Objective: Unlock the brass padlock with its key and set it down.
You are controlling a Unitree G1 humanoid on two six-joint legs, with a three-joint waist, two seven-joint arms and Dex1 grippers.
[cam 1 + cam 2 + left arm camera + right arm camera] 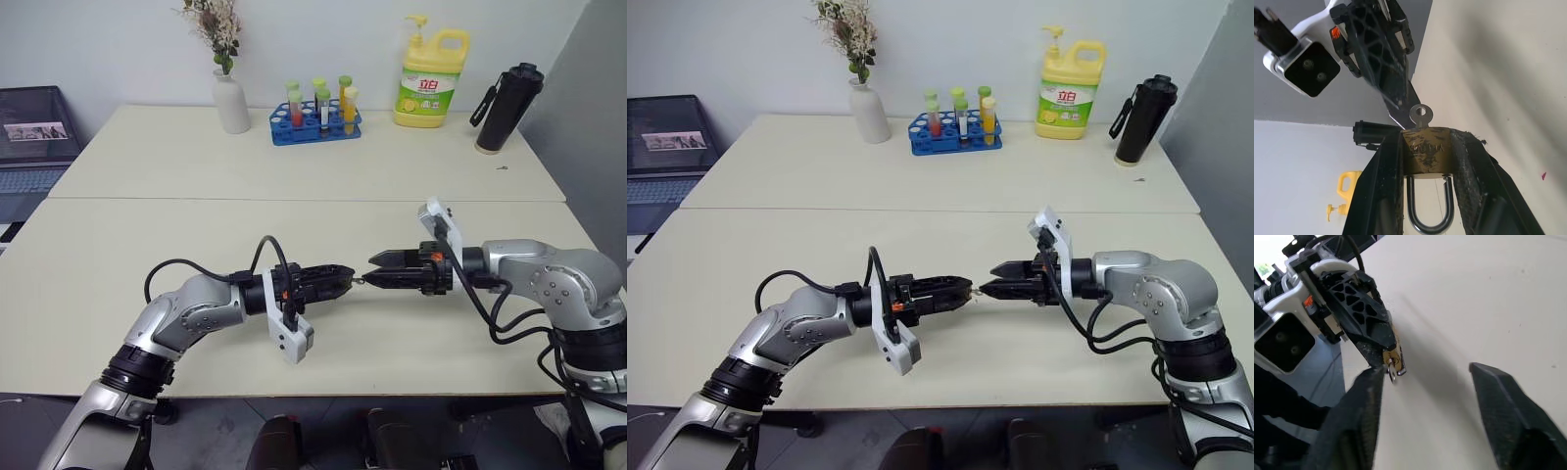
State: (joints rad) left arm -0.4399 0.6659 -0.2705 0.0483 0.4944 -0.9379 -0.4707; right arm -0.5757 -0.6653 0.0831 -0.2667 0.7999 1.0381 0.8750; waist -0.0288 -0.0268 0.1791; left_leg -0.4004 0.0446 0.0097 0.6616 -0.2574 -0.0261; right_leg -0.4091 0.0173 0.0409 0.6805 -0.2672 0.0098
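Observation:
The shackle (1431,229) sits back between my left gripper's fingers, so next my right gripper takes the padlock body (1428,137) beside the key, freeing my left gripper for the shackle.
My left gripper (348,276) is shut on the brass padlock (1427,152), a small gold block pinched between its two black fingers. The silver shackle (1429,210) hangs back between the fingers, and both its legs meet the body. Its key (1421,115) sticks out of the padlock's front face, with the round head showing. My right gripper (1424,371) faces the left one tip to tip above the table and stands open. One of its fingers (1364,396) lies just beside the key (1392,373) without gripping it.
Along the back of the cream table (294,186) stand a white vase (231,98), a blue rack of test tubes (315,122), a yellow detergent bottle (431,78) and a black bottle (507,108). A laptop (34,137) sits off the table's left edge.

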